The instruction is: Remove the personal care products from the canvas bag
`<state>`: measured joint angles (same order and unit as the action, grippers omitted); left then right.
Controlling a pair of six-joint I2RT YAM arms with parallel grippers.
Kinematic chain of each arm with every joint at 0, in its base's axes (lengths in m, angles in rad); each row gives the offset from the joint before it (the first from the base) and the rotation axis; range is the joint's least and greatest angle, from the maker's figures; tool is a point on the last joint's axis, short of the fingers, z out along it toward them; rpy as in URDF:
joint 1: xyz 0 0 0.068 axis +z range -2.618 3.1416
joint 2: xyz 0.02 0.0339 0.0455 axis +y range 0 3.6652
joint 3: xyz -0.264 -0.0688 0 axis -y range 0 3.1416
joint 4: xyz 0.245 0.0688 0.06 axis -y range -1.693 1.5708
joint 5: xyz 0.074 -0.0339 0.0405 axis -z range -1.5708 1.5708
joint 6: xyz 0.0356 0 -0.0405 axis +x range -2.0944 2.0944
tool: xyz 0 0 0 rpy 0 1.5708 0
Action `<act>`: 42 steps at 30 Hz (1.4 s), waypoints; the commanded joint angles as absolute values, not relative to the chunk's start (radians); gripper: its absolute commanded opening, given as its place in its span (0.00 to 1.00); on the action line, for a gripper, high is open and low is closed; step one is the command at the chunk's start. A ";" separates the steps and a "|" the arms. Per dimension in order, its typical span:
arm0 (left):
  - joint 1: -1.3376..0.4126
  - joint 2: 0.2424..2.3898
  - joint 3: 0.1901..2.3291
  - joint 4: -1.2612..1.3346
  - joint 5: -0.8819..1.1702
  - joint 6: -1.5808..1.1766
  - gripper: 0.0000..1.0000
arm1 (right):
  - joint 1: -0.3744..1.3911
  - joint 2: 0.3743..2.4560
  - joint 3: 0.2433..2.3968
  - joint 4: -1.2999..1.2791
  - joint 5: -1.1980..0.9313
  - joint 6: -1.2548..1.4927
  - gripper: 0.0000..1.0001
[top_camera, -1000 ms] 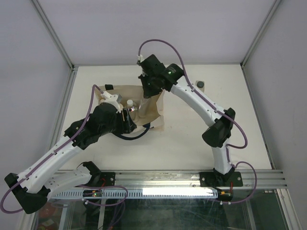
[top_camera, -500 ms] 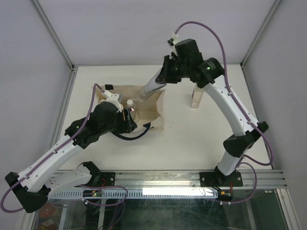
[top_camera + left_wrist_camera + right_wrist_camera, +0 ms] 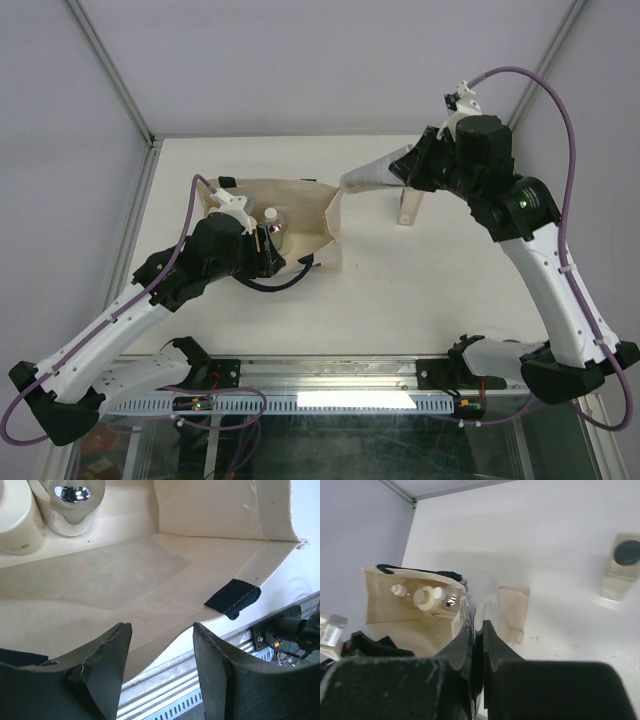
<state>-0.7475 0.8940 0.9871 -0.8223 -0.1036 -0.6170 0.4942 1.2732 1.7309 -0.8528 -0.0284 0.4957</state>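
Observation:
I should keep carrying the translucent item [image 3: 370, 176] with my right gripper to the open space [image 3: 407, 238] beside the dark-capped bottle until the item stands there, because it is clear of the bag.
The beige canvas bag [image 3: 300, 205] lies open on the table, and its inside shows in the left wrist view [image 3: 125, 575]. A cream bottle [image 3: 17, 520] and a silver-topped bottle [image 3: 70, 500] stand inside it, also seen in the right wrist view [image 3: 422, 597]. My left gripper [image 3: 162, 630] is open at the bag's lower edge, near the dark tab [image 3: 232, 597]. My right gripper [image 3: 400, 172] is shut on a translucent whitish soft item [image 3: 482, 597], held above the table right of the bag. The clear rectangular dark-capped bottle [image 3: 408, 205] stands on the table.
The dark navy handle [image 3: 275, 283] loops out at the bag's near side. A metal rail [image 3: 400, 375] runs along the table's near edge. Enclosure walls and frame posts [image 3: 125, 100] stand around the white table [image 3: 420, 280].
My right arm has risen and swung right, away from the bag, drawing the translucent item out with it. The clear rectangular bottle now shows only partly in the top view. My left arm has stayed put.

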 commanded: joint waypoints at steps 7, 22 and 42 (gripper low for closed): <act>-0.755 0.895 1.023 -0.811 -0.103 -0.579 0.56 | 0.493 1.182 1.529 -0.846 0.307 0.403 0.00; -0.755 0.902 1.045 -0.824 -0.113 -0.569 0.56 | 0.415 1.372 1.429 -0.789 0.372 0.265 0.00; -0.755 0.906 1.053 -0.827 -0.137 -0.574 0.57 | 0.342 1.525 1.446 -0.809 0.240 0.252 0.00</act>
